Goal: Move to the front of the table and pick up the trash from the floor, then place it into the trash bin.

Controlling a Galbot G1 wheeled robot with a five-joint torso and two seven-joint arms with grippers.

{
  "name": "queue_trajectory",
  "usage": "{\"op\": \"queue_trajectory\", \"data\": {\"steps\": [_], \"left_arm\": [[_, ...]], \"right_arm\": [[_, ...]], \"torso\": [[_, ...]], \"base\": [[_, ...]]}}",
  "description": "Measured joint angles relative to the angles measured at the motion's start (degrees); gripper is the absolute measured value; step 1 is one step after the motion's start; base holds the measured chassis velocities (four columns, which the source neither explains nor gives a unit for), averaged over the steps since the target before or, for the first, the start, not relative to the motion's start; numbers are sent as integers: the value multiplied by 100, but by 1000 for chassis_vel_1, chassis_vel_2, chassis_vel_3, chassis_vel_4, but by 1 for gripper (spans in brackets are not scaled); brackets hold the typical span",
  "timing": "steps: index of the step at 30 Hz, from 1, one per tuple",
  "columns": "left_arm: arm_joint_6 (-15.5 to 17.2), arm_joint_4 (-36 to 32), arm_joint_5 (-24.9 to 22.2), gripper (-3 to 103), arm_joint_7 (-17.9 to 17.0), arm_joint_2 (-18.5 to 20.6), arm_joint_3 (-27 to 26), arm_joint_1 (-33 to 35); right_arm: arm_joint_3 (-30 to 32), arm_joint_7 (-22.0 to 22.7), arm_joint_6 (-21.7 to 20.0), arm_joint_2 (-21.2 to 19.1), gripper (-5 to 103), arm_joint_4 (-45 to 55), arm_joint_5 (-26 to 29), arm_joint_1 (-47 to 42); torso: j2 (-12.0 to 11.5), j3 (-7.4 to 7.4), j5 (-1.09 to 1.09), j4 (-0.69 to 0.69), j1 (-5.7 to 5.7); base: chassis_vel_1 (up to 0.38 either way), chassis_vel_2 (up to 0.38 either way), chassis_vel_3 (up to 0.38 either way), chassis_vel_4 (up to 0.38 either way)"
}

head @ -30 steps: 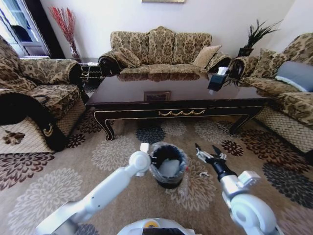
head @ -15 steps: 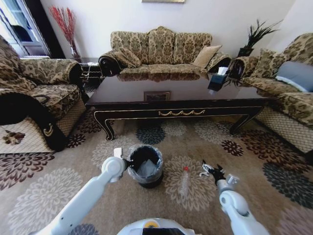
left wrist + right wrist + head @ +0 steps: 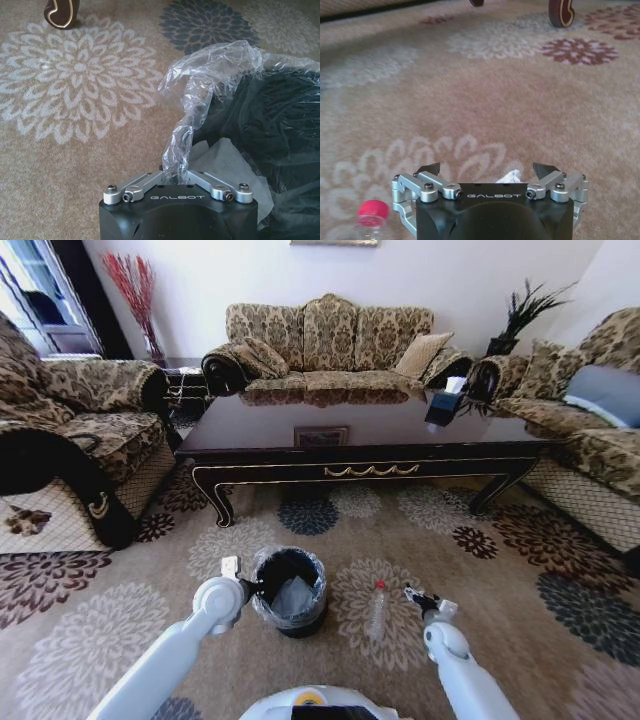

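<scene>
The crumpled white paper scrap's peaked tip (image 3: pixel 514 172) stands up off the carpet. I expect the scrap to hold its shape and stick out when I lift it.
The black trash bin (image 3: pixel 288 592) hangs from my left gripper just above the floral carpet floor (image 3: pixel 520 570) in front of the dark table (image 3: pixel 360 430). My left gripper (image 3: pixel 250 585) is at the bin's left rim, shut on a fold of its clear liner bag (image 3: pixel 200 100). A white paper piece (image 3: pixel 227 160) lies inside the bin (image 3: pixel 280 130). To the right of the bin lies a clear bottle (image 3: pixel 377 610) with a red cap (image 3: pixel 372 210). My right gripper (image 3: pixel 418 598) is low over the carpet, open (image 3: pixel 486 170), with a crumpled white paper scrap (image 3: pixel 509 176) between its fingertips.
Patterned sofas stand left (image 3: pixel 70 430), behind (image 3: pixel 330 340) and right (image 3: pixel 590 430) of the table. A tissue box (image 3: pixel 443 405) rests on the tabletop. Curved table legs (image 3: pixel 222 505) touch the carpet ahead. Open carpet lies around the bin.
The left gripper has carried the bin by its bag to the left and lower. The right gripper has dropped from above the carpet to just over the paper scrap.
</scene>
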Motion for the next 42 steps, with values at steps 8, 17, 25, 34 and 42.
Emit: {"op": "queue_trajectory", "data": {"steps": [8,17,25,34,42], "left_arm": [[0,-132,-23,0,-4,27,-23,58],[0,-93,2,0,44,41,-77,51],[-2,-99,3,0,61,52,-100,62],[-4,-95,56,0,95,22,-111,115],[-13,-105,214,0,172,18,-100,145]], "right_arm": [[34,51,23,121,100,-713,84,339],[27,64,5,155,86,-1105,110,576],[34,68,38,175,53,-1245,13,622],[61,69,68,180,21,-1181,4,532],[93,56,80,142,1,-1000,-67,414]], "torso": [[0,0,2,-1,0],[0,0,2,-1,0],[0,0,-1,-2,0],[0,0,2,-1,0],[0,0,3,0,0]], "base": [[0,0,0,0],[0,0,0,0],[0,0,0,0],[0,0,0,0],[0,0,0,0]]}}
